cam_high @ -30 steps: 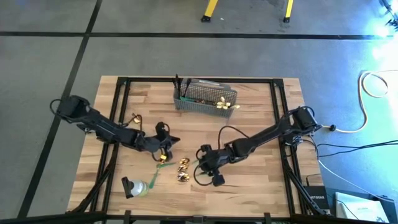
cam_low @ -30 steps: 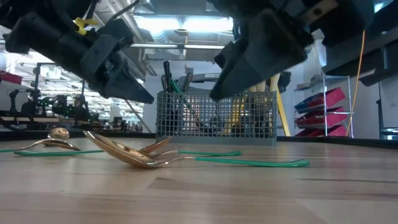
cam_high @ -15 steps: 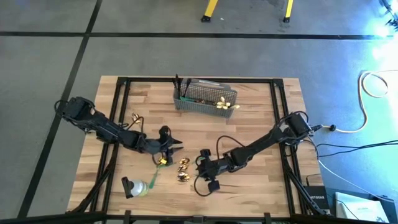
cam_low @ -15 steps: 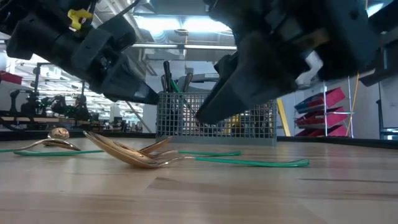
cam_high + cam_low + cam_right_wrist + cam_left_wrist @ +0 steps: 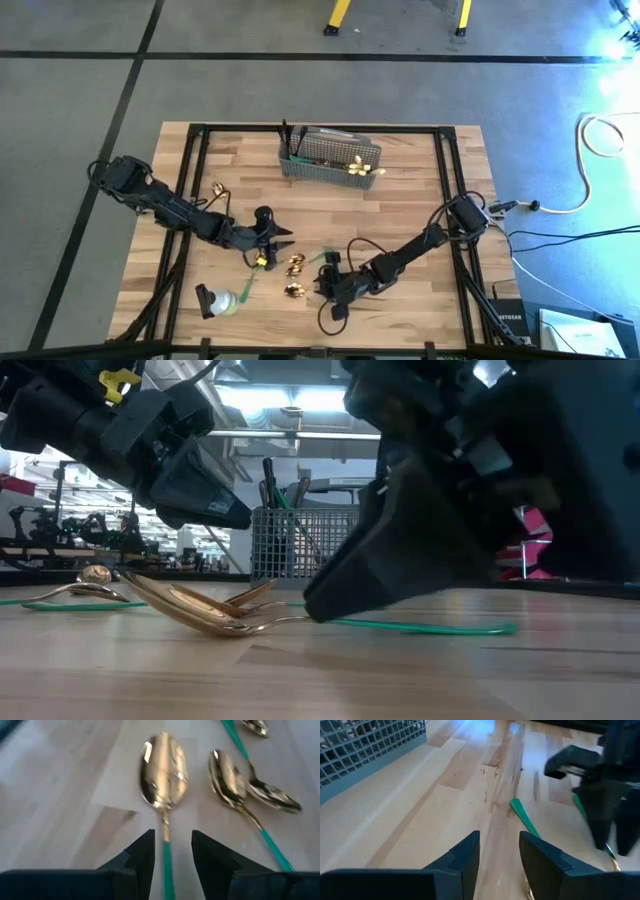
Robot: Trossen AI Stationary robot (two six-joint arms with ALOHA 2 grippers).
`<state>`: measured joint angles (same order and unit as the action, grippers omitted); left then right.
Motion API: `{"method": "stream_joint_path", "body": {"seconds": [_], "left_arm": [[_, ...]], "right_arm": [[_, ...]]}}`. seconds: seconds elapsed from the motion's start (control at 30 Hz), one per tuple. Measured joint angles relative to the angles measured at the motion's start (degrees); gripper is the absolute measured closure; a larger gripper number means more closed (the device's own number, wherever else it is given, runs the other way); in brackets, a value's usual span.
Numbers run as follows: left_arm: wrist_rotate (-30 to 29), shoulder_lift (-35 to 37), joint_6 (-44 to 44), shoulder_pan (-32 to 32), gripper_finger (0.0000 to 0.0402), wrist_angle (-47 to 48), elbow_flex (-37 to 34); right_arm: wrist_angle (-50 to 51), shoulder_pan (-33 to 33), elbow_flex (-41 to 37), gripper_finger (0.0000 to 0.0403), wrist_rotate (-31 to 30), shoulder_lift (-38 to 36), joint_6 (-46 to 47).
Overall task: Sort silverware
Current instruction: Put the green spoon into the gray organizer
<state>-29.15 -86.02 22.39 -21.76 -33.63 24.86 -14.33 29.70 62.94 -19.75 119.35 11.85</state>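
The front spoon's bowl [image 5: 164, 772] faces my left gripper and its green handle [image 5: 168, 867] faces my right gripper, so next my right gripper picks up the spoon by the spoon's handle.
Several gold spoons with green handles [image 5: 295, 267] lie in a loose pile on the wooden table, near its front middle. In the right wrist view one spoon [image 5: 164, 770] lies bowl up, with two more [image 5: 227, 775] beside it. My right gripper [image 5: 172, 835] is open and low over the table [image 5: 322, 288]. Its fingers stand on either side of that spoon's green handle [image 5: 167, 862], and no touch shows. My left gripper [image 5: 283, 237] hovers open just behind the pile, over bare wood [image 5: 499, 837].
A grey mesh basket [image 5: 330, 158] at the far middle holds dark forks [image 5: 290, 135] and cream-handled pieces [image 5: 365, 165]. One more spoon [image 5: 85, 585] lies apart at the left. A dark and pale green object [image 5: 215, 300] sits near the front left corner.
My right gripper has come down toward the table's near edge and the spoon pile, tipping further downward, and now sits astride one spoon's handle. My left gripper has opened and stayed almost in place. The nearest spoon has shifted slightly toward the table's near edge; the other spoons have not moved.
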Motion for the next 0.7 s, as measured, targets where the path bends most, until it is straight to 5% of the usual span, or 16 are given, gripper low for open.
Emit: {"method": "stream_joint_path", "body": {"seconds": [0.47,0.7], "left_arm": [[-0.68,-0.02,1.2,-1.16,0.0279,0.25,0.0],[-1.97,-0.04,1.06,-0.88,0.0279,1.45,0.0]], "right_arm": [[-4.83,-0.17,0.07,0.0292,2.23,3.45,3.14],[-4.56,-0.68,0.17,0.035,2.97,3.5,1.74]]}}
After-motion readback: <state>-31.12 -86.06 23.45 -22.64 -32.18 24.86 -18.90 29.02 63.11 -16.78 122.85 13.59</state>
